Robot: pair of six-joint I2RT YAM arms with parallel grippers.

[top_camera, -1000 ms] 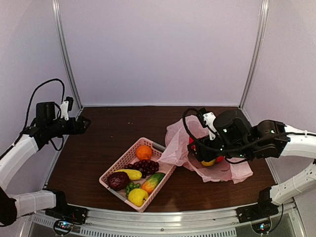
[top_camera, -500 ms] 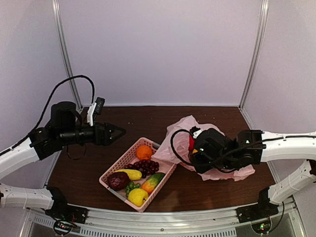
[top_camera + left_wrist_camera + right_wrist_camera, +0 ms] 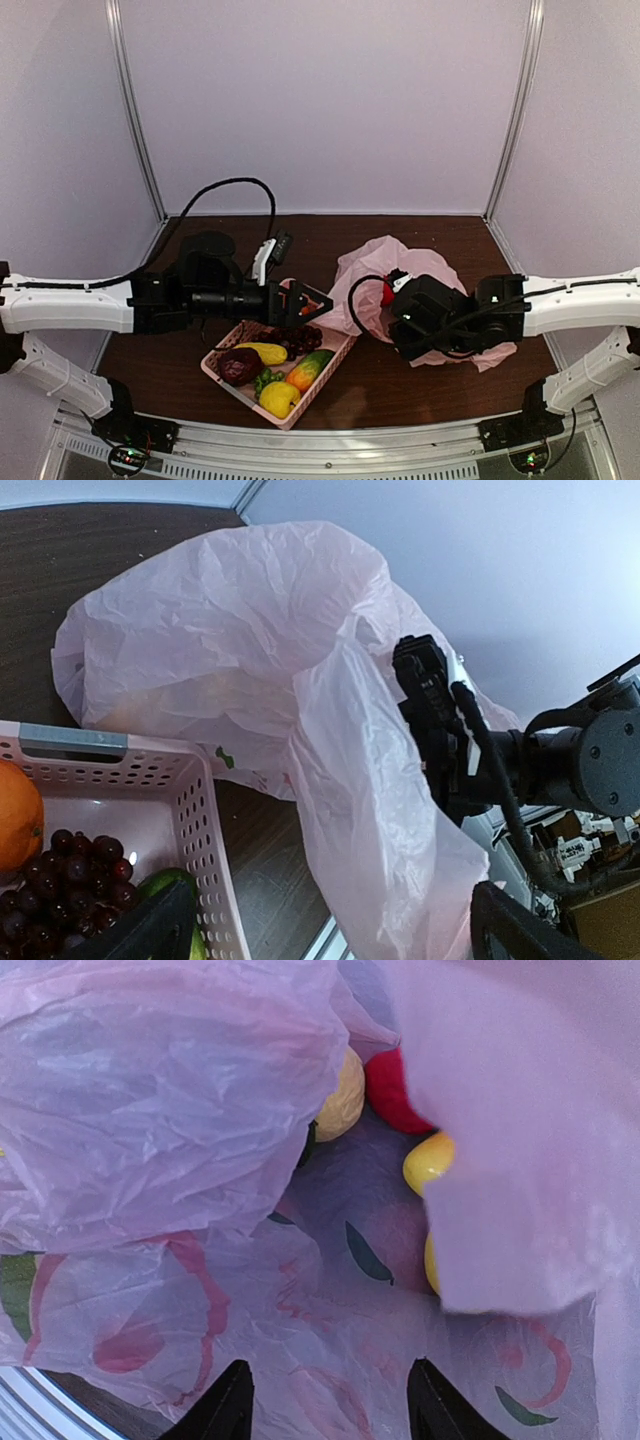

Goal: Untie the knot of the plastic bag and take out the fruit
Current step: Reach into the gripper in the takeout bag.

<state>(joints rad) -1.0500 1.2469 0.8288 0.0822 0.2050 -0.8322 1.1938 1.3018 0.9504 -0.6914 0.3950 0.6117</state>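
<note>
The bag's loose flap [image 3: 530, 1180] is hanging over the nearer yellow fruit [image 3: 433, 1265]. Next, my right gripper turns back and reaches in past the flap before it takes that fruit.
The pink plastic bag [image 3: 400, 262] lies crumpled right of centre, its mouth gaping; the knot does not show. Inside it, fruit shows: a red one [image 3: 395, 1090], a yellow one [image 3: 430, 1160] and a pale yellow one [image 3: 342, 1100]. My right gripper [image 3: 330, 1400] hovers open inside the bag, over its printed film, just in front of that fruit, nothing pinched between its fingertips [image 3: 232, 1400]. My left gripper [image 3: 318, 300] reaches over the basket's far corner towards the bag [image 3: 250, 650], wide open and empty.
A pink latticed basket [image 3: 232, 340] stands left of the bag, holding an orange [image 3: 15, 825], dark grapes [image 3: 296, 338], a maroon fruit [image 3: 240, 365] and other fruit. The right arm's black wrist [image 3: 435, 720] sits over the bag. Walls close in on three sides.
The left arm has swung from the far left across to above the basket, pointing at the bag. The right gripper has moved down into the bag and its jaws have narrowed somewhat.
</note>
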